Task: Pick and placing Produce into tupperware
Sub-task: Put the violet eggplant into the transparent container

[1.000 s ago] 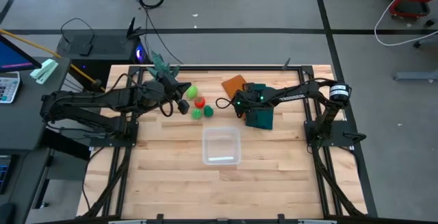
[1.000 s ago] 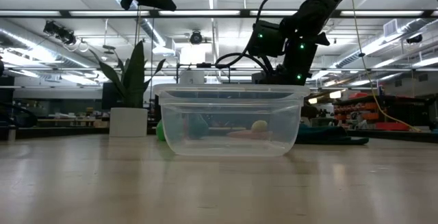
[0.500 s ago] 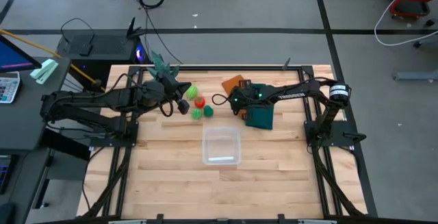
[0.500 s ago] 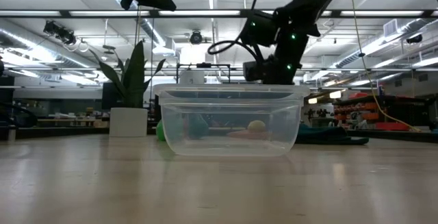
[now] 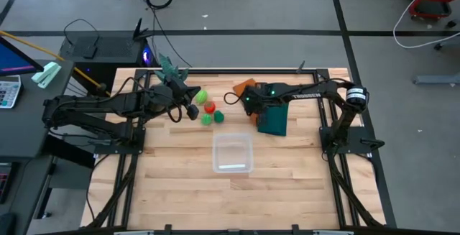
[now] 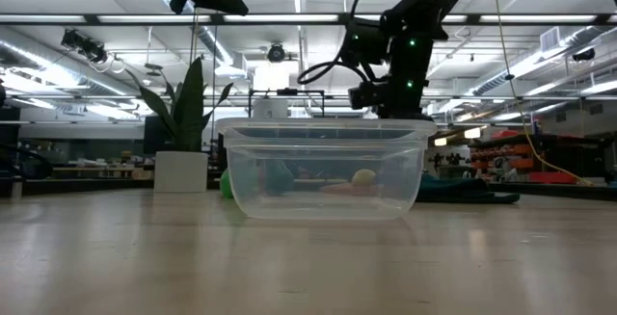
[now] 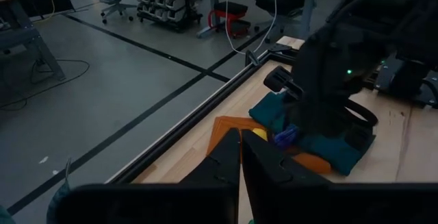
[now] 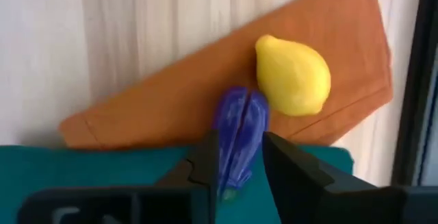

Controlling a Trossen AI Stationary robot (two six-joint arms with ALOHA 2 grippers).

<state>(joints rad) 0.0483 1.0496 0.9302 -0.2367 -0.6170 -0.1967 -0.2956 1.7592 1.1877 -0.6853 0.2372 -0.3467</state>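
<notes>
My right gripper's fingers have a narrow gap and are above the purple piece (image 8: 241, 118), which lies on the cloths. I should open them wider and go down around its middle (image 8: 239, 143) before closing.
My right gripper (image 5: 248, 104) hangs over the orange cloth (image 8: 171, 107) and the dark green cloth (image 5: 273, 120), slightly open above a purple produce piece (image 8: 239, 131). A yellow lemon (image 8: 293, 75) lies on the orange cloth just beyond it. Light green (image 5: 202, 96), red (image 5: 210, 107) and dark green (image 5: 206, 119) produce lie on the table between the arms. My left gripper (image 5: 192, 111) is shut and holds nothing, beside that cluster. The clear tupperware (image 5: 232, 153) stands nearer the front edge. My right gripper holds nothing, and the purple piece lies below its two fingers (image 8: 205, 159). The fingers come steeply from above and are still above the piece. Its rounded end (image 8: 241, 101) shows past the fingertips. It lies on the cloths (image 7: 284, 136).
A potted plant (image 6: 183, 122) stands at the far left of the table. A raised metal rail (image 5: 237, 70) runs along the far edge. Bare wood lies around the tupperware (image 6: 323, 170) and toward the near edge.
My right gripper has risen above the cloths and shifted a little toward the far edge, tipping and rolling at the wrist. My left gripper has kept still.
</notes>
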